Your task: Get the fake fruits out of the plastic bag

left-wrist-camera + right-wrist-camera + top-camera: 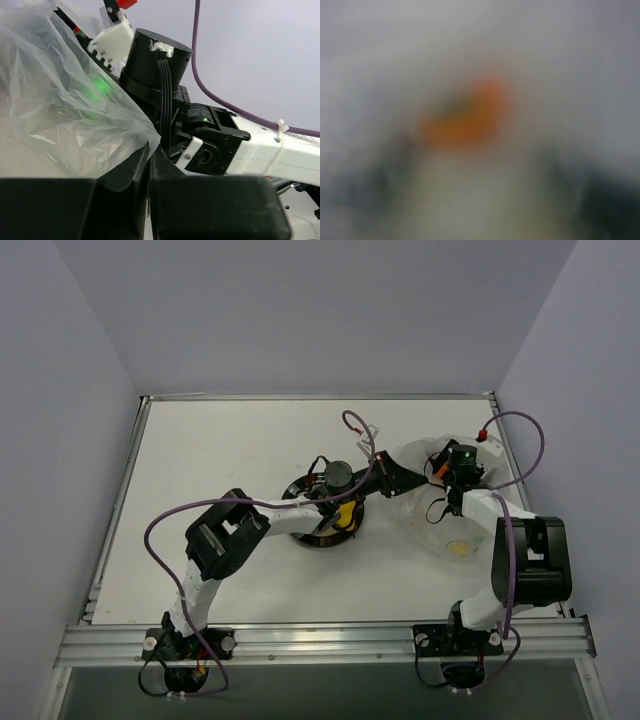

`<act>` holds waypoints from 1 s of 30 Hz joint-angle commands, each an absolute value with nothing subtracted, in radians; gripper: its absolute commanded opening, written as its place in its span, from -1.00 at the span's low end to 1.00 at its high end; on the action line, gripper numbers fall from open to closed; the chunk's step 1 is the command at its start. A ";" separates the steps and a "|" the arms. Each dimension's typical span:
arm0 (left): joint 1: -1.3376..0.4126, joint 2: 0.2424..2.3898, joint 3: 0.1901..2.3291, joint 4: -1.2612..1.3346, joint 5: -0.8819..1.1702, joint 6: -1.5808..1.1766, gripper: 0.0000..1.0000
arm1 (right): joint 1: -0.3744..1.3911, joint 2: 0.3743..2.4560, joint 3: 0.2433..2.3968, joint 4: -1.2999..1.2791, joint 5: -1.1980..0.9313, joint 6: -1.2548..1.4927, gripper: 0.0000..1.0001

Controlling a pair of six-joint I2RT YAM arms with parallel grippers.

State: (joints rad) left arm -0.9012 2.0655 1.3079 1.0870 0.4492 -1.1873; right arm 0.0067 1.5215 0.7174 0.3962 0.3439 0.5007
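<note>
Film of the plastic bag [72, 67] hangs over my right gripper's fingers. Next, I free my right gripper from the film before closing it on the orange fruit [441, 471].
The plastic bag [465, 530] lies crumpled at the right of the table. My left gripper [395, 475] is shut on the bag's left edge; in the left wrist view a fold of the plastic bag [60, 100] is pinched between the jaws of my left gripper [149, 152]. My right gripper [443, 470] is pushed into the bag's mouth. Its wrist view is badly blurred: dark fingers [365, 185] stand wide apart, and an orange fruit [467, 120] shows ahead between them, untouched as far as I can tell. A yellow fruit [345, 515] lies on the plate.
The round metal plate [300, 530] with a dark rim sits mid-table, under my left forearm. Purple cables loop over both arms. Raised rails edge the table, with grey walls on three sides. A flat yellow spot [458, 548] shows on the bag's near part.
</note>
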 commanded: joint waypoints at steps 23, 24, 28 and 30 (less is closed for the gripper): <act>-0.896 2.020 1.304 1.169 0.494 -1.201 -0.95 | -0.063 1.865 1.046 0.407 0.158 0.470 1.00; -0.896 2.020 1.302 1.170 0.497 -1.203 -0.95 | -0.061 1.858 1.048 0.402 0.158 0.466 1.00; -0.896 2.017 1.295 1.169 0.499 -1.201 -0.95 | -0.057 1.726 0.934 0.520 0.186 0.462 1.00; -0.897 2.023 1.298 1.177 0.497 -1.210 -0.95 | -0.060 1.687 0.928 0.512 0.202 0.453 1.00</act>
State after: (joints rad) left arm -0.9012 2.0655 1.2854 1.1042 0.4751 -1.1942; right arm -0.0582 1.7851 0.9367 0.4603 0.1688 0.4759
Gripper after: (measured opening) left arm 0.026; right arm 0.998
